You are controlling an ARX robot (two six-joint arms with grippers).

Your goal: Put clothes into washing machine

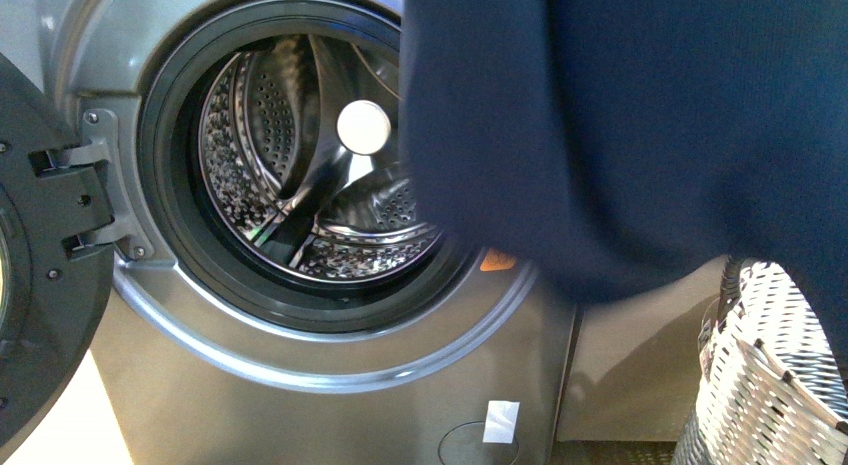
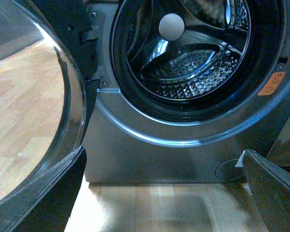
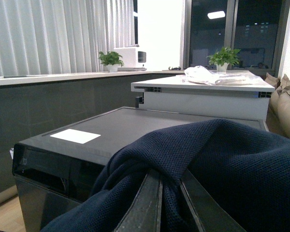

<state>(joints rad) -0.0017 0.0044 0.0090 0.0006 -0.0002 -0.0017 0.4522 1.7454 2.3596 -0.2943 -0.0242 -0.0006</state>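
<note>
My gripper will carry the clothes into the drum. They hang long and limp, so their loose end should fall over the porthole's lower rim as they go in.
The clothes [image 1: 620,135], a limp dark navy garment, hang in front of the right side of the washing machine [image 1: 330,385], covering the right rim of its porthole. The steel drum [image 1: 300,165] looks bare and the door [image 1: 40,275] stands swung open at the left. My right gripper [image 3: 170,180] is shut on a bunched fold of the clothes [image 3: 222,159], held high above the machine's top. Low before the machine's front, my left gripper [image 2: 164,179] is open with nothing between its fingers [image 2: 273,186]. Neither arm shows in the front view.
A white woven basket [image 1: 770,385] stands on the floor at the right of the machine. The open glass door [image 2: 34,111] fills the space beside my left gripper. A white counter [image 3: 203,87] and a sofa [image 3: 286,106] lie behind the machine.
</note>
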